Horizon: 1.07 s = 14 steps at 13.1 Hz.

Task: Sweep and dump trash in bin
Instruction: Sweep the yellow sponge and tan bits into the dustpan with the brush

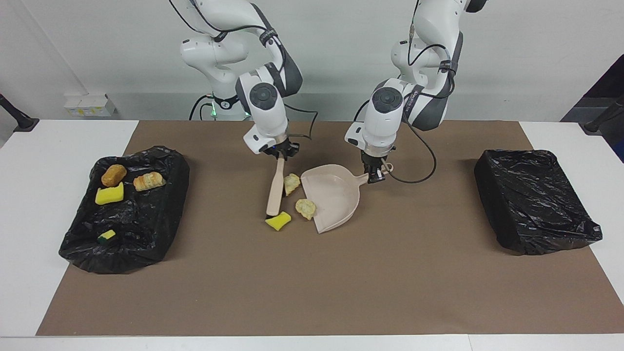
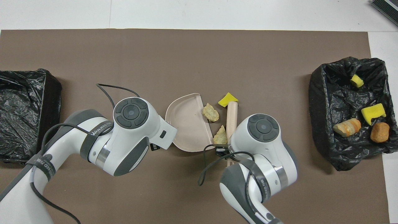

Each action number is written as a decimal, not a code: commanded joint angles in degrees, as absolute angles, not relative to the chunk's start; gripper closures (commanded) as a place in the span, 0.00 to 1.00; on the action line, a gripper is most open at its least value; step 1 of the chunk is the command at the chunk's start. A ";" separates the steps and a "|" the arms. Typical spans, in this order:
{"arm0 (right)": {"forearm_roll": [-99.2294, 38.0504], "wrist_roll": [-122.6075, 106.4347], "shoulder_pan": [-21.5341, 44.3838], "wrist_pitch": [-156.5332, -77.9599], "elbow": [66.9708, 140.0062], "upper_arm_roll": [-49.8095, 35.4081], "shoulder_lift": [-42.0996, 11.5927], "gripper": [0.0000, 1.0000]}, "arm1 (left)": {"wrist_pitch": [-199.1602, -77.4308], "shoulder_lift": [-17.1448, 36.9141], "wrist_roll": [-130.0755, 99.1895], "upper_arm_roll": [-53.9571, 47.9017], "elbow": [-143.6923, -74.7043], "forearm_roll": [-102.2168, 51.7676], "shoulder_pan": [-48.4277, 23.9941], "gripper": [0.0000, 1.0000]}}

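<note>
Two beige chunks are between the brush and the dustpan's opening, and the yellow sponge bit (image 2: pixel 227 99) is just past the brush's far end. My right gripper should sweep the brush toward the dustpan (image 2: pixel 191 119) next.
My left gripper (image 1: pixel 376 173) is shut on the handle of the pale pink dustpan (image 1: pixel 331 197), which lies flat on the brown mat (image 1: pixel 341 282). My right gripper (image 1: pixel 280 155) is shut on the beige brush (image 1: pixel 276 190), whose tip rests on the mat beside the pan's mouth. One pale beige chunk (image 1: pixel 305 208) lies at the pan's lip. Another beige chunk (image 1: pixel 291 183) lies between brush and pan. A yellow sponge bit (image 1: pixel 278 222) lies at the brush's tip. In the overhead view the dustpan (image 2: pixel 186 123), brush (image 2: pixel 231 116) and sponge bit (image 2: pixel 227 99) show between my wrists.
A black-bagged bin (image 1: pixel 165 234) at the right arm's end holds an orange-brown lump (image 1: pixel 113 175), a beige piece (image 1: pixel 148 181) and two yellow sponge bits (image 1: pixel 108 195). A second black-bagged bin (image 1: pixel 534 200) stands at the left arm's end.
</note>
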State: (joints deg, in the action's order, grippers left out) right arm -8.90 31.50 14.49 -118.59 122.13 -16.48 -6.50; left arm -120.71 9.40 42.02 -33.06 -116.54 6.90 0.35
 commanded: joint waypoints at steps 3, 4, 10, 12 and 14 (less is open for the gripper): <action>-11.42 24.19 20.03 -117.42 113.91 -16.79 -10.99 1.00 | -121.73 7.29 41.92 -32.78 -118.92 5.71 0.35 1.00; -12.56 23.04 20.21 -116.38 113.04 -16.79 -10.90 1.00 | -121.73 7.29 41.92 -32.78 -118.92 5.71 0.35 1.00; -4.79 14.33 13.10 -102.40 110.48 -16.08 -6.15 1.00 | -122.08 7.29 35.88 -32.78 -118.83 5.28 0.62 1.00; -1.42 11.80 10.91 -103.44 111.35 -16.08 -6.15 1.00 | -121.99 7.29 30.70 -32.78 -118.83 3.87 0.62 1.00; -0.80 7.13 7.66 -109.65 115.64 -16.08 -6.15 1.00 | -121.91 7.47 24.64 -32.70 -118.39 3.60 0.62 1.00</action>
